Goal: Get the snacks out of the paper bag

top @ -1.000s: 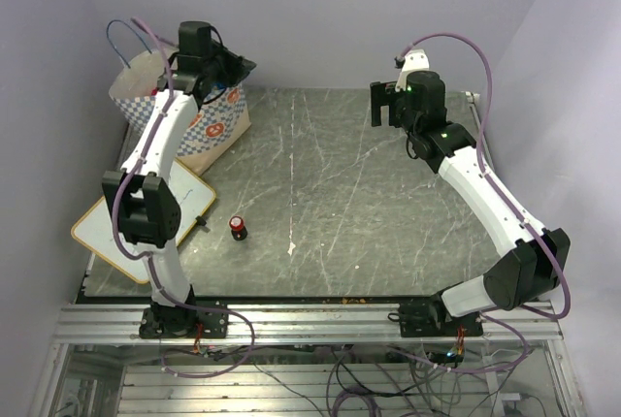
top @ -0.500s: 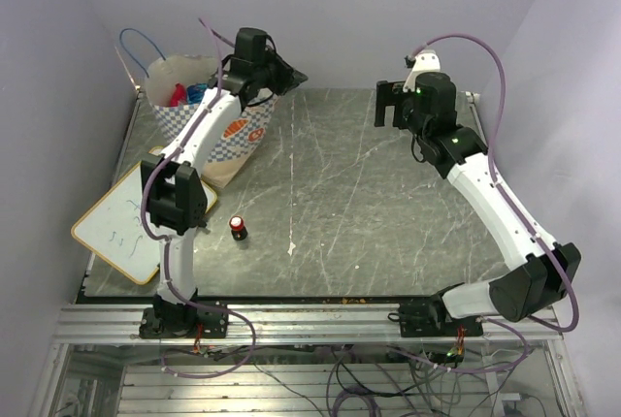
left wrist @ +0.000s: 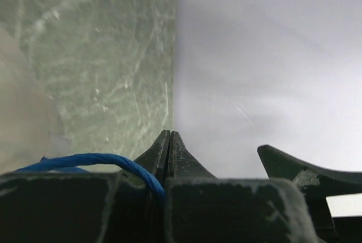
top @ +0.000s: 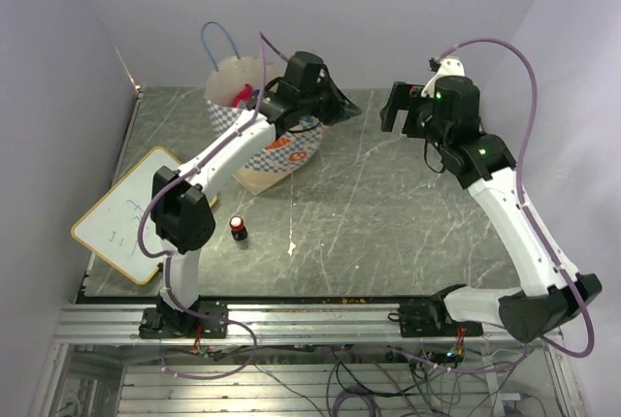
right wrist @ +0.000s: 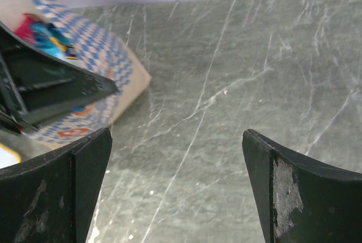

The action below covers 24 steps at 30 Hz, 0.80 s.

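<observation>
The bag's other blue handle [top: 215, 23] stands up far from my right gripper. I should turn the bag with my left gripper until my right one can grab that handle.
The paper bag [top: 267, 150] stands tilted at the back middle of the table, its mouth toward the back left. Red and blue snacks [top: 245, 94] show inside the mouth. My left gripper [top: 342, 107] is at the bag's right rim and is shut on the bag's blue cord handle [left wrist: 85, 160], which runs into the closed jaws of this gripper [left wrist: 169, 137]. My right gripper [top: 394, 107] is open and empty, raised to the right of the bag. In the right wrist view this gripper [right wrist: 176, 135] looks at the bag [right wrist: 110, 56] and the snacks [right wrist: 42, 33].
A white wood-framed whiteboard [top: 126, 213] lies at the left edge of the table. A small red-and-white capped bottle [top: 237, 228] stands in front of the bag. The bag's other blue handle [top: 218, 39] sticks up at the back. Purple walls close in the back and sides.
My left gripper has pulled the bag by its handle from the back-left corner to the right, toward the middle. My right gripper has shifted a little to the right.
</observation>
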Tool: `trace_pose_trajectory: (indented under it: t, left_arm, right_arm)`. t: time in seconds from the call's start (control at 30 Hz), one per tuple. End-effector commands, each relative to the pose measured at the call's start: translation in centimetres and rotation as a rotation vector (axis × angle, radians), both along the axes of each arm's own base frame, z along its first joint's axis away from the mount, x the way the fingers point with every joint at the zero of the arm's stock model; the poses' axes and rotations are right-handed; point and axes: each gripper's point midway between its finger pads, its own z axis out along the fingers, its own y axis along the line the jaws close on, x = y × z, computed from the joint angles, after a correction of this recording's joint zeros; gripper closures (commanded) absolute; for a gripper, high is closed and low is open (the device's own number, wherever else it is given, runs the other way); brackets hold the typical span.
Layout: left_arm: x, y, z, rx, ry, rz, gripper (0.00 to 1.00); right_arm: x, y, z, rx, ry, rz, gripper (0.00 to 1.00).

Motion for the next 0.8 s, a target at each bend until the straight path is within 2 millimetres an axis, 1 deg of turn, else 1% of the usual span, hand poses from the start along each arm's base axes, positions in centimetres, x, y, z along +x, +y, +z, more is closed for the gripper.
trace_pose_trajectory:
  t: [0.0,0.07,0.17,0.23,0.33,0.4,0.47,0.53,0.57,0.67,0.77]
  left_arm:
    - [-7.2,-4.8,7.9,-0.175,-0.121,-0.147,0.93]
    - [-9.4,-6.0,8.1,-0.179,-0.129,-0.173,0.93]
    - [-12.4,-7.5,7.3,-0.171,-0.117,-0.218,0.93]
    - [-14.5,-8.0,6.6,-0.16,-0.105,-0.248,0.93]
    - [-16.6,-7.5,6.2,-0.14,-0.111,-0.257,0.93]
    - [-17.6,-6.3,6.1,-0.119,-0.119,-0.254,0.93]
    - [-18.3,-4.5,6.0,-0.085,-0.127,-0.235,0.93]
    - [-19.2,-2.2,5.8,-0.048,-0.131,-0.205,0.93]
    - [-19.8,-0.6,6.5,-0.046,-0.14,-0.187,0.93]
    - [-21.5,2.8,6.2,-0.026,-0.112,-0.153,0.93]
    - [-22.8,5.9,5.6,-0.011,-0.089,-0.103,0.93]
  right_arm:
    - [-3.8,-0.4,1.7,0.109,0.039,-0.018,0.0]
    - [-5.1,-1.0,2.0,0.128,0.045,-0.035,0.0]
    - [-6.9,-2.4,2.2,0.128,0.05,-0.072,0.0]
    - [-8.1,-3.2,2.0,0.12,0.066,-0.096,0.0]
    - [-9.3,-3.7,1.9,0.118,0.077,-0.097,0.0]
    - [-9.7,-3.8,1.8,0.115,0.081,-0.092,0.0]
    - [-9.8,-3.8,1.6,0.106,0.086,-0.089,0.0]
    - [-9.5,-3.7,1.8,0.098,0.088,-0.081,0.0]
    - [-9.4,-3.6,1.9,0.097,0.087,-0.077,0.0]
    - [-8.6,-2.9,2.4,0.1,0.081,-0.05,0.0]
    - [-7.8,-1.6,2.6,0.11,0.076,0.0,0.0]
